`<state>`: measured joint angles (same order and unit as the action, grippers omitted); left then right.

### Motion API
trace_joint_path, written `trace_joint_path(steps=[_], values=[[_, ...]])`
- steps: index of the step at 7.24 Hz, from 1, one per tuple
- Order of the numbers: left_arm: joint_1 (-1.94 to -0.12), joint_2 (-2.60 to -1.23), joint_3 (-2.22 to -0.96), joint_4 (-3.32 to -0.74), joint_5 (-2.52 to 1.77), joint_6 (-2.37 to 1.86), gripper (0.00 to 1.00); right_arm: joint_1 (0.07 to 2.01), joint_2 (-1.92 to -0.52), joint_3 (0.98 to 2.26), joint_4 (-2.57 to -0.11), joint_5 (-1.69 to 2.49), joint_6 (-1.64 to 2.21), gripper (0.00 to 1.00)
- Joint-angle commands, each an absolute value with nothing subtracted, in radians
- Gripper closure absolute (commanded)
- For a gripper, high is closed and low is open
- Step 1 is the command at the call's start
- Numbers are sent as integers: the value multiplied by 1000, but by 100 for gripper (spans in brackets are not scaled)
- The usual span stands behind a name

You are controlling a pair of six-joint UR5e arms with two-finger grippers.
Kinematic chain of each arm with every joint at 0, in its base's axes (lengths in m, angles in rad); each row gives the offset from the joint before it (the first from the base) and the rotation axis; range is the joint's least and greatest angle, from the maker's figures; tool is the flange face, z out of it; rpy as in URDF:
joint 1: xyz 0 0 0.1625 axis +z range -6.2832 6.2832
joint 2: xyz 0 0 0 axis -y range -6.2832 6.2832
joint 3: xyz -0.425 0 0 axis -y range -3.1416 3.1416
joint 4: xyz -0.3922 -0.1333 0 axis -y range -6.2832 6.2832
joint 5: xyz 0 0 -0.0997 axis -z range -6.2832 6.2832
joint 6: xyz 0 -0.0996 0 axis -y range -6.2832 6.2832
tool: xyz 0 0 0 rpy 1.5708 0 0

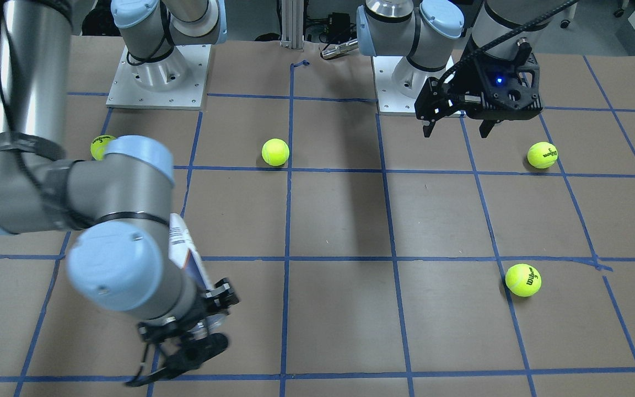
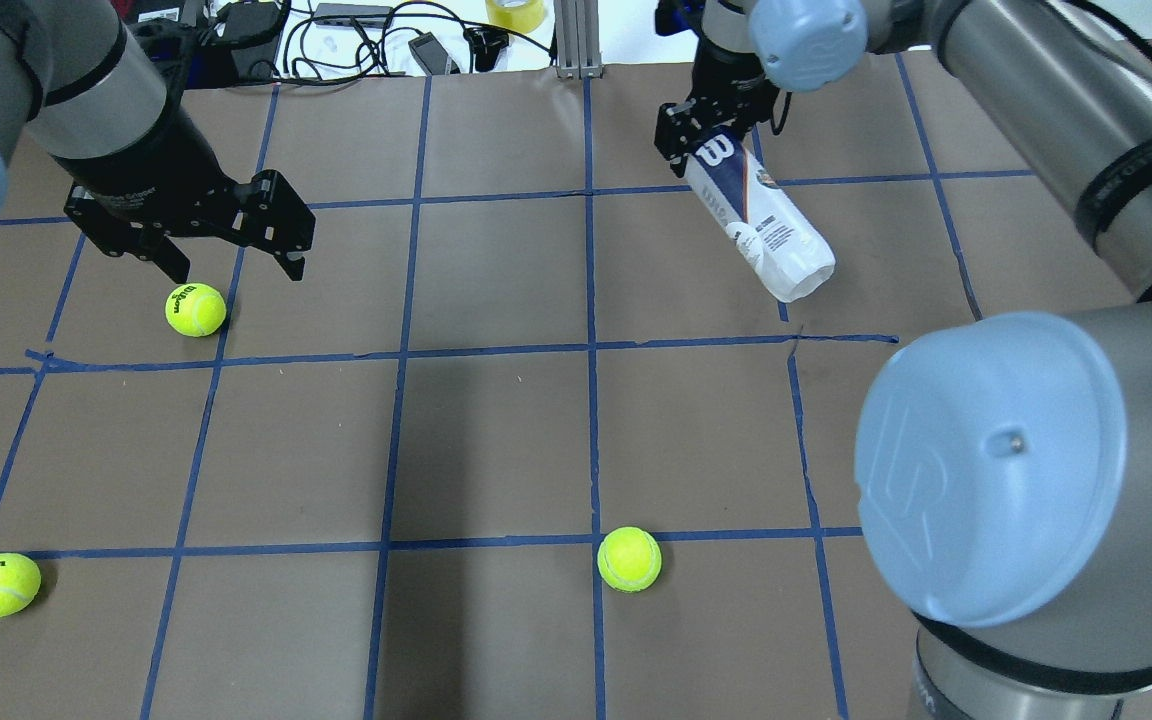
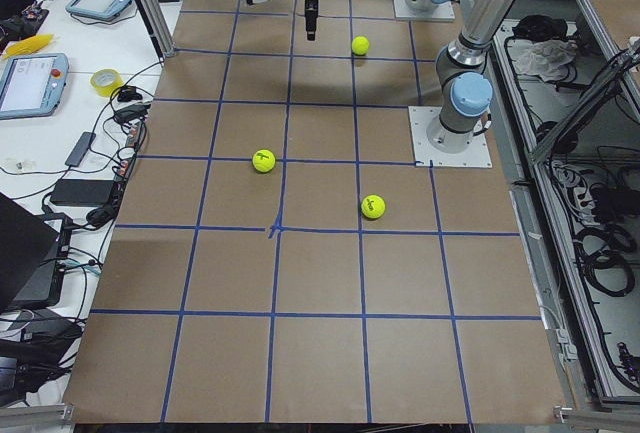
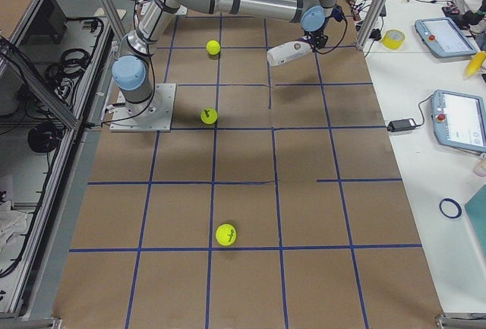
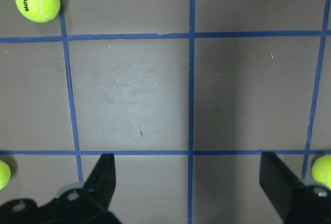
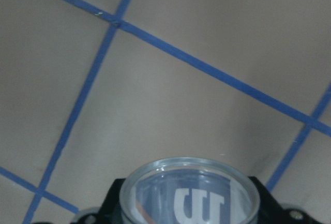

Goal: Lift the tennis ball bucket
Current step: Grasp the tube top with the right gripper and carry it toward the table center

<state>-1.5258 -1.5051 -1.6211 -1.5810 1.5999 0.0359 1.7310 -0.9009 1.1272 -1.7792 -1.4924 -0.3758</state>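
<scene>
My right gripper should now carry the tennis ball bucket, held by its navy end, to the table's middle [image 1: 325,246], which is clear, until the bucket lies flat there.
The tennis ball bucket [image 2: 761,225] is a clear tube with a white and navy label and a white "W". It hangs tilted above the table at the far right. My right gripper [image 2: 708,148] is shut on its far end. The tube also shows in the front view [image 1: 182,248], below the right arm's wrist, and in the right side view [image 4: 287,53]. The right wrist view looks down past the tube's end [image 6: 189,193] at the table. My left gripper [image 2: 236,268] is open and empty, hovering just beyond a tennis ball [image 2: 195,309].
Two more tennis balls lie near the front, one at the left [image 2: 0,584] and one at the centre [image 2: 629,559]. A fourth [image 1: 101,147] lies by the right arm's base. Blue tape lines grid the brown table. Cables and a tape roll [image 2: 514,12] lie beyond the far edge.
</scene>
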Motion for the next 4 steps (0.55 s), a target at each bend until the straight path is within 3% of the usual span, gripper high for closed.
trace_joint_path(steps=[1,4], values=[[-1459,-1499,-1617,-1582,1595,40,0,1886,-899,1190,-1895,-1500,-428,60],[-1425,-1493,-1618,-1583,1600,83,0,1991,-853,1302,-2198,-1497,-789,58]])
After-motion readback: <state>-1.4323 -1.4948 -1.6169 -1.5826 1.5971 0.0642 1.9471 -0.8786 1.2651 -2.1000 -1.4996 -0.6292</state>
